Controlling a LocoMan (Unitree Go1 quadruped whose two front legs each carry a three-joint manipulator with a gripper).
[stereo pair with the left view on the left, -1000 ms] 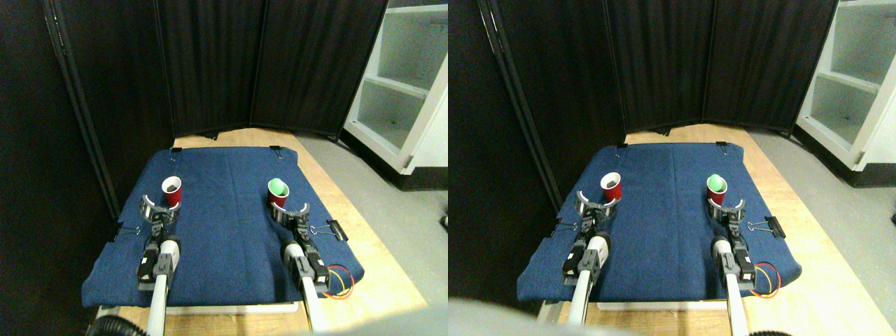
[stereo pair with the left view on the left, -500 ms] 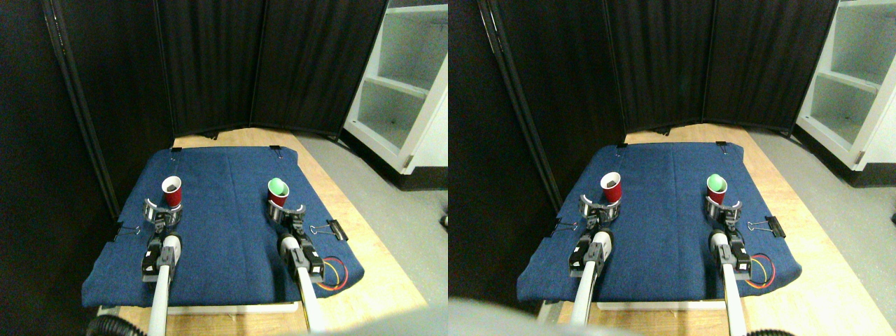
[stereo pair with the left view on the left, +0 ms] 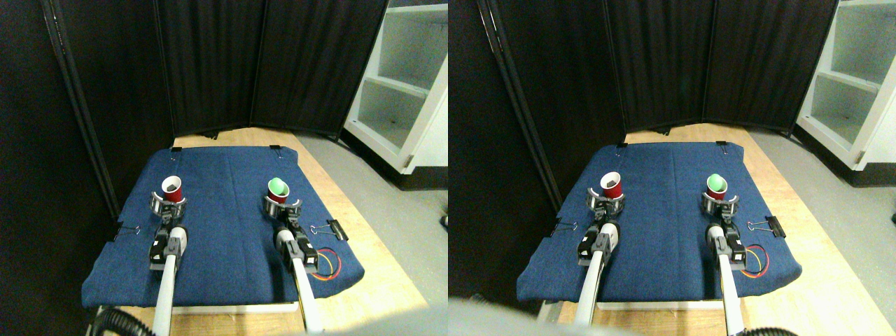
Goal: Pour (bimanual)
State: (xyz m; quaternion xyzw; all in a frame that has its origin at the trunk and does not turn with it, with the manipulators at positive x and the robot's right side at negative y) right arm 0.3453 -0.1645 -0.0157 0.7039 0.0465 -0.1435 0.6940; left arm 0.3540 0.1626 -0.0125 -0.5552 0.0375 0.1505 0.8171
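Note:
My gripper will make the green ball point(stereo pair with the left view on the left: 278, 187) roll out into the other red cup when it pours, because green bulges up round inside a white rim.
A red cup with a white inside point(stereo pair with the left view on the left: 171, 186) stands upright on the left of the blue cloth point(stereo pair with the left view on the left: 224, 217). A second red cup, white inside and with a green ball in it, stands upright on the right. My left gripper point(stereo pair with the left view on the left: 169, 203) is open, its curved jaws reaching to either side of the left cup's lower part. Over on the right, my right gripper point(stereo pair with the left view on the left: 281, 204) is open in the same way around the base of the cup holding the green ball. I cannot tell whether the jaws touch the cups.
The cloth covers a wooden table point(stereo pair with the left view on the left: 364, 245) and is held by binder clips point(stereo pair with the left view on the left: 334, 229). Black folding screens point(stereo pair with the left view on the left: 210, 63) close off the back and left. A white shelf unit point(stereo pair with the left view on the left: 406, 84) stands at the right. Red and yellow wires point(stereo pair with the left view on the left: 326, 266) loop beside my right arm.
Both arms have pushed forward. The open jaws, which were short of the cups, now straddle their lower parts. The cups have not moved.

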